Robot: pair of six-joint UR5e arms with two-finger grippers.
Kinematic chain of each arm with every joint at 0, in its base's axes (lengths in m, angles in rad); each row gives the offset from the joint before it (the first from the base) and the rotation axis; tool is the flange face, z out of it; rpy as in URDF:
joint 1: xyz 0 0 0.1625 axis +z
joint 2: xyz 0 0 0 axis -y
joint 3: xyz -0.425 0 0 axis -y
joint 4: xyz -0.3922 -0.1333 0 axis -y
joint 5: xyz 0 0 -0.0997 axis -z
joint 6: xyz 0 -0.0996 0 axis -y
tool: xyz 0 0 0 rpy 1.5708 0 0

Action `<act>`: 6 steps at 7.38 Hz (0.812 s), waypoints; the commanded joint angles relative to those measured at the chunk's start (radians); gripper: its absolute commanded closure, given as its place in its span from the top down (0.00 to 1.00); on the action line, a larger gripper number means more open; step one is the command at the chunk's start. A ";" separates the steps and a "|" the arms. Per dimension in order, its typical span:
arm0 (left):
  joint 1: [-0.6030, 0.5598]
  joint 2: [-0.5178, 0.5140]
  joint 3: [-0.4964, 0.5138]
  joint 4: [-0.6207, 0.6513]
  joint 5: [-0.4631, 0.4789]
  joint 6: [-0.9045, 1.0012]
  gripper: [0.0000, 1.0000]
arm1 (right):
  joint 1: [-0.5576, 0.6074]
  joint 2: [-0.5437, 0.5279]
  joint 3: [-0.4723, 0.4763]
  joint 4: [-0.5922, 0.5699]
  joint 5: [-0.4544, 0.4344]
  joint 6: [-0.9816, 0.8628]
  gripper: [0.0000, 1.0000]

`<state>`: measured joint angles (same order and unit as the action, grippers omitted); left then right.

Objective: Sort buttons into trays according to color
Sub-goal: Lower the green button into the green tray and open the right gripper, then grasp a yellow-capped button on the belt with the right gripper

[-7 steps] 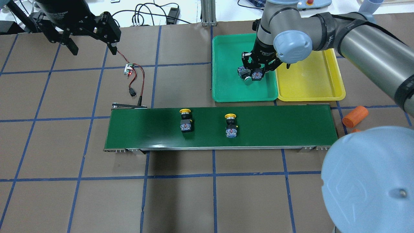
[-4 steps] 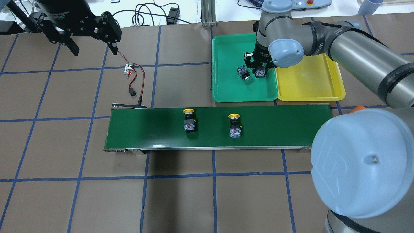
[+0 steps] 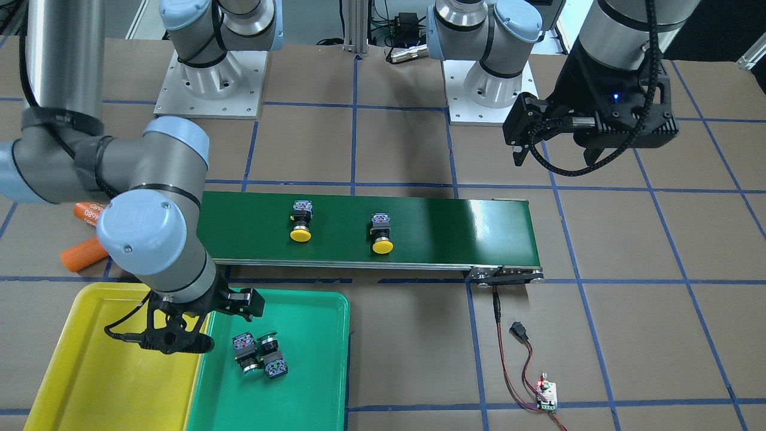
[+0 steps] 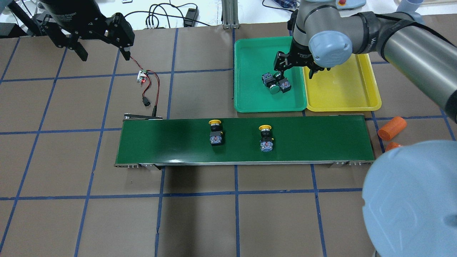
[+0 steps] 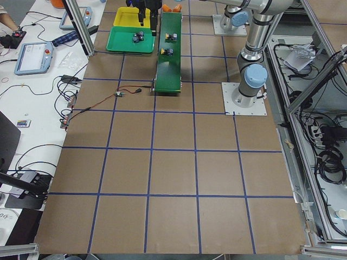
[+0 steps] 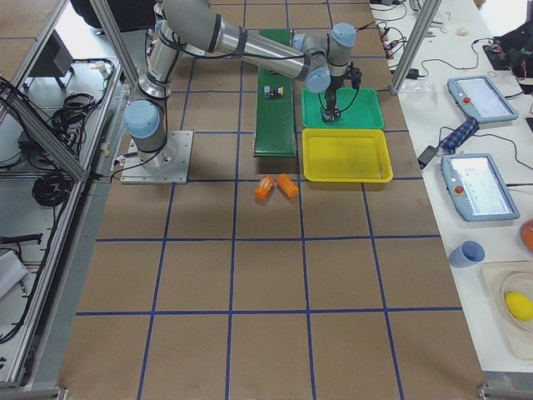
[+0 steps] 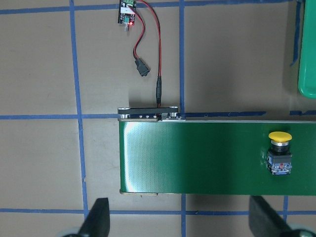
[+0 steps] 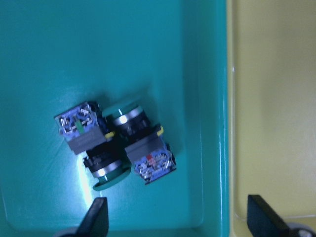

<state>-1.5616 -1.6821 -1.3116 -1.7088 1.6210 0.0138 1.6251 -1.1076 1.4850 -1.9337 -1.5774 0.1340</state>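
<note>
The yellow button nearer my open right gripper (image 3: 301,221) lies across the belt, apart from its neighbour, so the robot should carry on moving in until its fingers close on the button's body.
Two green-capped buttons (image 4: 267,79) (image 4: 282,85) lie side by side in the green tray (image 4: 250,96); the right wrist view shows them close up (image 8: 84,131) (image 8: 145,155). My right gripper (image 4: 295,69) hangs open and empty above them, over the seam with the yellow tray (image 4: 342,92), which holds nothing. Two yellow-capped buttons (image 4: 216,134) (image 4: 266,140) lie on the dark-green conveyor belt (image 4: 321,139). My left gripper (image 4: 103,53) is open and empty, high over the table's far left. One yellow button (image 7: 280,154) shows in its wrist view.
Two orange cylinders (image 4: 392,127) (image 3: 84,254) lie on the table off the belt's right end. A small circuit board with red and black wires (image 4: 142,75) lies by the belt's left end. My right arm's elbow (image 4: 410,200) blocks the lower right of the overhead view.
My right gripper has let go of the second green button in the green tray, opened and lifted toward the yellow tray. Both yellow buttons have moved right along the belt.
</note>
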 commanded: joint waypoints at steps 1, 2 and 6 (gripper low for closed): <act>0.000 0.001 0.000 0.000 0.000 0.000 1.00 | -0.001 -0.182 0.166 0.056 0.002 0.006 1.00; 0.000 0.002 0.000 0.000 0.000 0.000 1.00 | 0.004 -0.252 0.255 0.056 0.005 0.010 1.00; 0.000 0.001 0.000 0.002 0.000 0.000 1.00 | 0.016 -0.336 0.429 0.047 0.117 0.013 1.00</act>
<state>-1.5616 -1.6810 -1.3116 -1.7078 1.6214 0.0138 1.6361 -1.4420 1.8926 -1.8870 -1.4879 0.1470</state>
